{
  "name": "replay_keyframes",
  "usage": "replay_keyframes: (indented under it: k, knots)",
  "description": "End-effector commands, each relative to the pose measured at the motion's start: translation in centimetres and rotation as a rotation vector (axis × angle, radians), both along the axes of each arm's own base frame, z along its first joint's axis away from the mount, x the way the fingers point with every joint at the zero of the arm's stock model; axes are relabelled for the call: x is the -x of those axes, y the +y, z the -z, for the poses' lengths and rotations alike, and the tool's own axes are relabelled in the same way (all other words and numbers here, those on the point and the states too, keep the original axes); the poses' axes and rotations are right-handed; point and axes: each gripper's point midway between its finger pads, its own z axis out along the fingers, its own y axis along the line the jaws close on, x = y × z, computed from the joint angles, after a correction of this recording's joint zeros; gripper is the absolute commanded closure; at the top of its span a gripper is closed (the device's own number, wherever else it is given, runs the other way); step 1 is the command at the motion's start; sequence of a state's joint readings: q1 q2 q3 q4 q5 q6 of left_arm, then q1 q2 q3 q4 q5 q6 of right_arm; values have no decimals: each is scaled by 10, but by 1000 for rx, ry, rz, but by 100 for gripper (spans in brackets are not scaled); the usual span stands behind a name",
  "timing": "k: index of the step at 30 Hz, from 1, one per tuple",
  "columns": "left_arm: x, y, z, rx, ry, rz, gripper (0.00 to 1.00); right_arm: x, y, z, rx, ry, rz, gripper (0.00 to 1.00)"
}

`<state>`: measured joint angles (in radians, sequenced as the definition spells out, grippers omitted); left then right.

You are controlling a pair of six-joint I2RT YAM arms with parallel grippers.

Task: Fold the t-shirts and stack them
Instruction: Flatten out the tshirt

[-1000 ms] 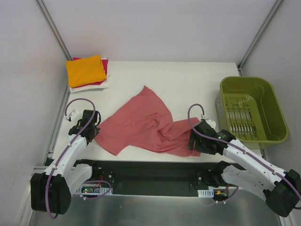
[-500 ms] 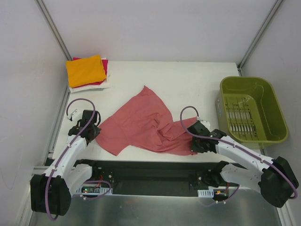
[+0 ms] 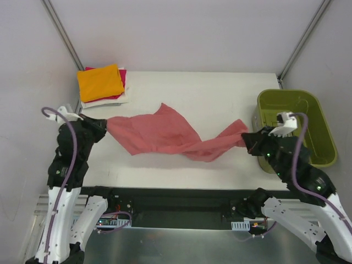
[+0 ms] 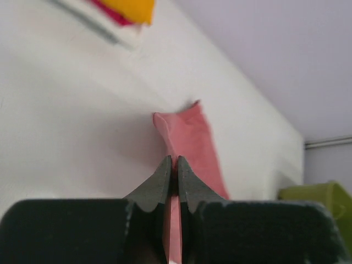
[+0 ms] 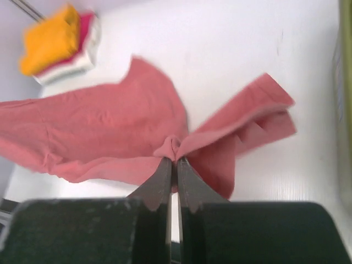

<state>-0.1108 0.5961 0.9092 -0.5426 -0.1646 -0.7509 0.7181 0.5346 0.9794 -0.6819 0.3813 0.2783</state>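
Observation:
The salmon-red t-shirt sags twisted in its middle [image 3: 198, 148], so my left gripper and right gripper should lift it high and swing it flat across the table [image 3: 173, 171] before folding.
A salmon-red t-shirt [image 3: 165, 135] hangs stretched above the table between both arms, sagging and twisted in the middle. My left gripper [image 3: 105, 124] is shut on its left end; the cloth [image 4: 190, 137] runs out past the shut tips [image 4: 172, 160]. My right gripper [image 3: 247, 138] is shut on a bunched bit of the shirt's right end [image 5: 177, 146], with the shirt [image 5: 104, 132] spread out beyond it. Folded t-shirts [image 3: 100, 82] lie stacked at the far left corner, orange on top of magenta and white, and show again in the right wrist view [image 5: 58, 41].
An olive-green plastic basket [image 3: 300, 129] stands at the table's right edge, just beside my right gripper. The white table [image 3: 209, 93] is bounded by walls and metal posts at the back corners. A dark gap runs along the near edge by the arm bases.
My right gripper shut on the shirt's right end. Both arms rose and moved apart, lifting the shirt off the table and pulling it into a long band.

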Motion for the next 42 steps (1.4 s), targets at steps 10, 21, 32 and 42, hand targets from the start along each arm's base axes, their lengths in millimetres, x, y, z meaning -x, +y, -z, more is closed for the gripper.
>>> replay_keyframes:
  k: [10, 21, 32, 42]
  knots:
    - [136, 1, -300, -117, -788, 110, 100, 75, -28, -236, -181, -564, -225, 99]
    - [141, 13, -356, -194, -872, 47, 100, 57, -28, -269, -99, -601, -181, 99]
    - [-92, 24, -316, -347, -496, -78, 100, -116, -5, -236, 289, -449, 170, 99]
    - [-78, 10, -451, -356, -922, -68, 100, -170, 23, -363, 54, -782, 40, 99]
